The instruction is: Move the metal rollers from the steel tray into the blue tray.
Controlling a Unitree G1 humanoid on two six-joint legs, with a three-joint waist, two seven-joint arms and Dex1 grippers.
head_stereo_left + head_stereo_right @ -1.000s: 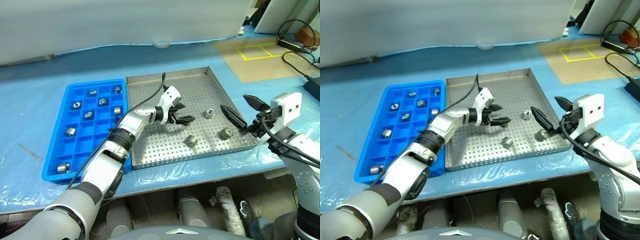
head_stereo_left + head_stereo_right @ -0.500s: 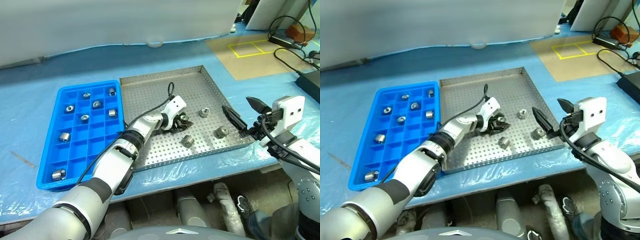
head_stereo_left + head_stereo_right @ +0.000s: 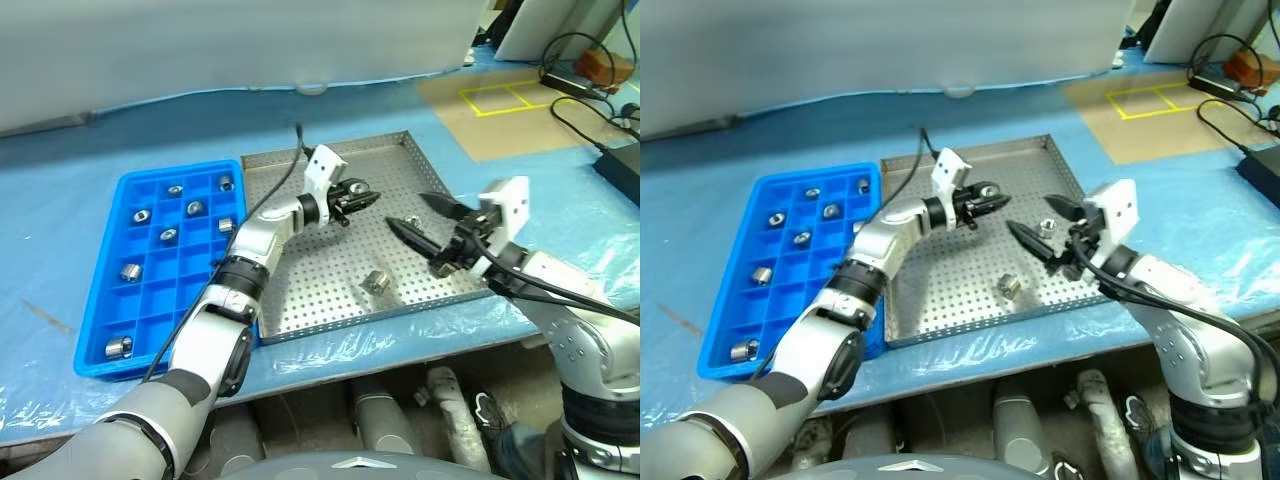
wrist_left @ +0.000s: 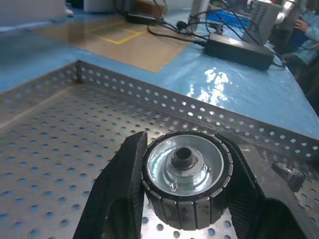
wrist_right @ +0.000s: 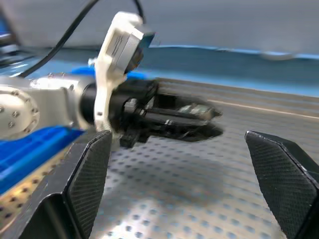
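Note:
The fingers of my left gripper grip the roller's ribbed side above the steel tray, so I should keep carrying it until it hangs over an empty blue tray compartment.
My left gripper is shut on a metal roller and holds it above the middle of the steel tray; in the left wrist view the ribbed cylinder sits clamped between both fingers. My right gripper stands open over the tray's right part, pointing toward the left gripper, apart from it. One roller lies on the tray floor near the front, another roller shows between the right fingers. The blue tray lies left of the steel tray, with several rollers in its compartments.
A pale blue sheet covers the table. Black cables and a power brick lie at the far right, beside a brown patch of the tabletop with yellow tape. The table's front edge runs just below the trays.
My left gripper shut on a roller in the steel tray and lifted it up and back. My right gripper swung left in over the tray, still open.

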